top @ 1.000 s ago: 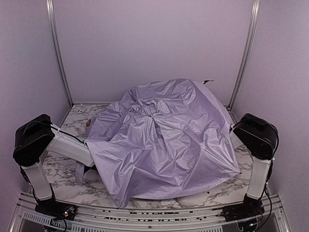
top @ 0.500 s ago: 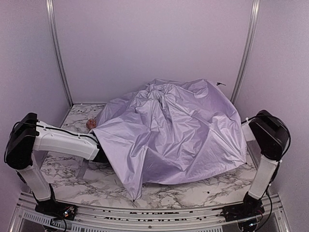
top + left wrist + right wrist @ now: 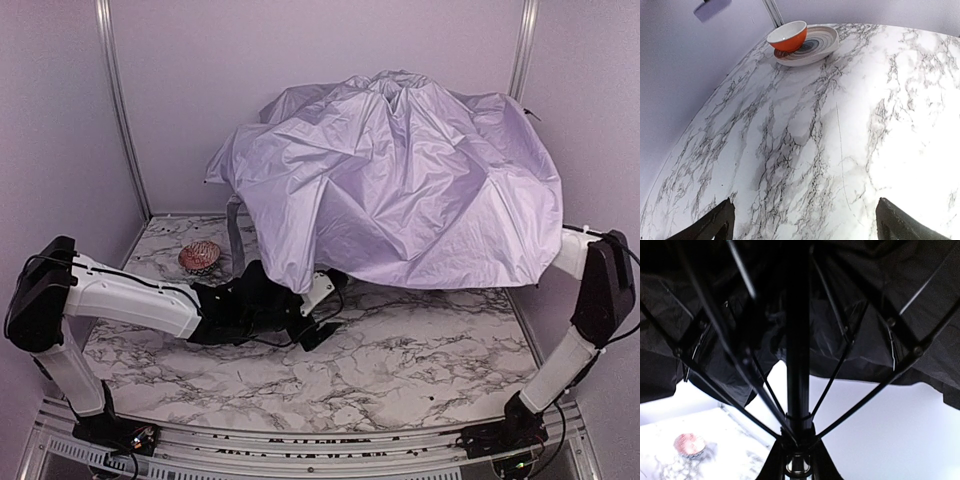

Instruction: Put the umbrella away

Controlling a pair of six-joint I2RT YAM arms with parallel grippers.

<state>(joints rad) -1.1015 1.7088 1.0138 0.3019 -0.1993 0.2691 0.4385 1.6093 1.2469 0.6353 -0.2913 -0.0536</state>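
Observation:
The canopy's front corner (image 3: 294, 272) hangs over my left gripper's wrist. Next, I swing the umbrella away with my right gripper before my left gripper reaches the canopy's side (image 3: 242, 165).
The umbrella (image 3: 400, 180) is held up above the back of the table, its pale lavender canopy spread wide. In the right wrist view I see its black lining (image 3: 715, 300), thin ribs and black shaft (image 3: 797, 340). My right gripper (image 3: 799, 462) is shut on the base of the shaft; in the top view it is hidden under the canopy. My left gripper (image 3: 322, 312) reaches low over the table's middle below the canopy's front edge. It is open and empty, with both fingertips (image 3: 715, 225) far apart over bare marble.
A reddish ribbed object (image 3: 200, 254) sits at the back left of the marble table (image 3: 420, 370). An orange bowl (image 3: 787, 36) stands on a striped plate (image 3: 815, 42) near a corner post. A lavender strap (image 3: 235, 235) hangs from the canopy.
The umbrella went from lying crumpled on the table to being lifted high with its canopy spread. The right arm swung up and outward. The left gripper is uncovered.

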